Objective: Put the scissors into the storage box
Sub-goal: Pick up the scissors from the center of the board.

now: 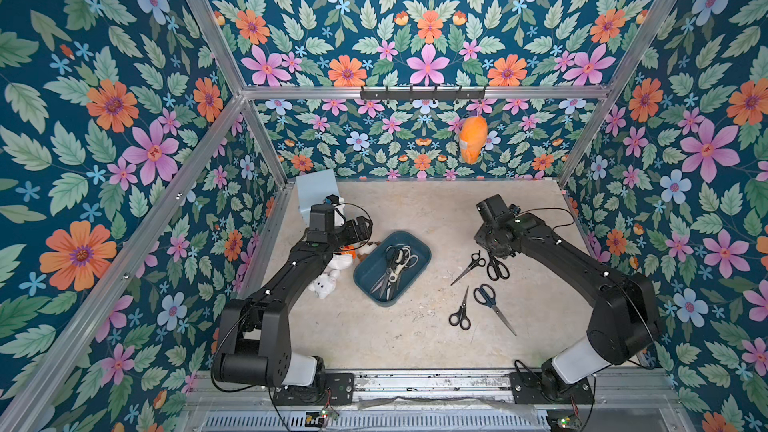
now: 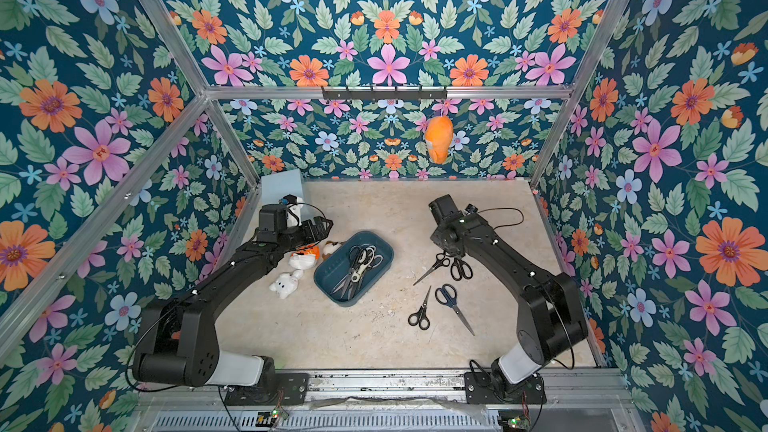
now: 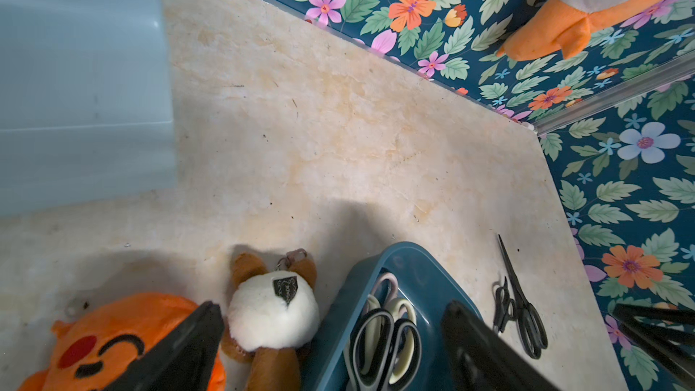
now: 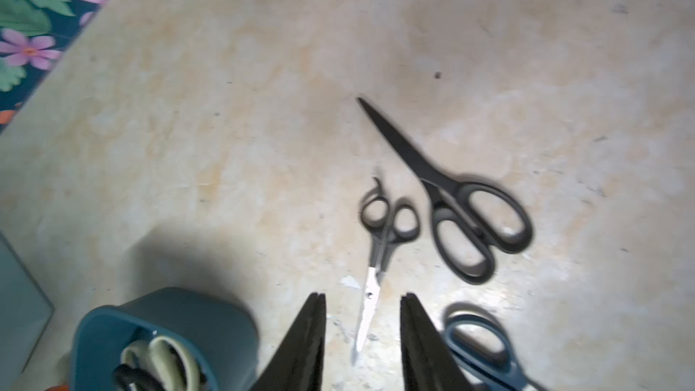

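My right gripper is to keep moving over until its fingers straddle that handle's edge, as the large black pair's outer handle is clear of the small pair.
The teal storage box sits mid-table with several scissors in it, cream and black handles showing. Several more pairs lie to its right: a small black pair, a large black pair, a blue-handled pair and another small black pair. My right gripper hangs open above the small pair's silver blade, holding nothing. The large black pair and the blue handles lie beside it. My left gripper is wide open and empty by the box's far left end.
Plush toys lie left of the box: a white one, an orange one and a brown-and-white bear. A pale blue block stands at the back left. An orange plush hangs from the hook rail on the back wall.
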You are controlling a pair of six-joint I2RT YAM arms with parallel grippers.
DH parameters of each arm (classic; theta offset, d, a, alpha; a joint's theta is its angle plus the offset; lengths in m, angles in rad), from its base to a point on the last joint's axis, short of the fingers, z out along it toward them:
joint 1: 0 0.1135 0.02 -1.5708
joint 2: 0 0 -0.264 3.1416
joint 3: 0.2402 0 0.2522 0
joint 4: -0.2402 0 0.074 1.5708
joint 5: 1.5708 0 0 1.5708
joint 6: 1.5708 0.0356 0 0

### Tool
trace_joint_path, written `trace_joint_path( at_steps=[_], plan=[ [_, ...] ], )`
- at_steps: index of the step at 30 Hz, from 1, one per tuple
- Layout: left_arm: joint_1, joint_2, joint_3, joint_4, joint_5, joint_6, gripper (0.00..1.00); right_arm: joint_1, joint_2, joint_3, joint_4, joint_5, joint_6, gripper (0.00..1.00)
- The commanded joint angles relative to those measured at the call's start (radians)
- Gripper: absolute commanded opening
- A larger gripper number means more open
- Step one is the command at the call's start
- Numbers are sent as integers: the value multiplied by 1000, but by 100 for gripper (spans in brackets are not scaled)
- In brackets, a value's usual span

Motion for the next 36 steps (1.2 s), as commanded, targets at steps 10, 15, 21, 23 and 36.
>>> trace_joint_path(
  at_steps=[10,15,21,23,36],
  plan=[
    [-63,-16,19,-59,44,-42,96,-156,80,-50,-153,-48,-260,39],
    [-78,-8,29,-62,33,-54,96,-158,200,19,-181,-34,-348,38],
    [-89,6,51,-67,33,-52,96,-176,264,72,-213,-35,-427,35],
    [-91,10,56,-67,31,-51,96,-187,271,59,-196,-65,-434,34],
    [-94,3,47,-73,18,-45,96,-207,278,-17,-136,-71,-433,30]
  ],
)
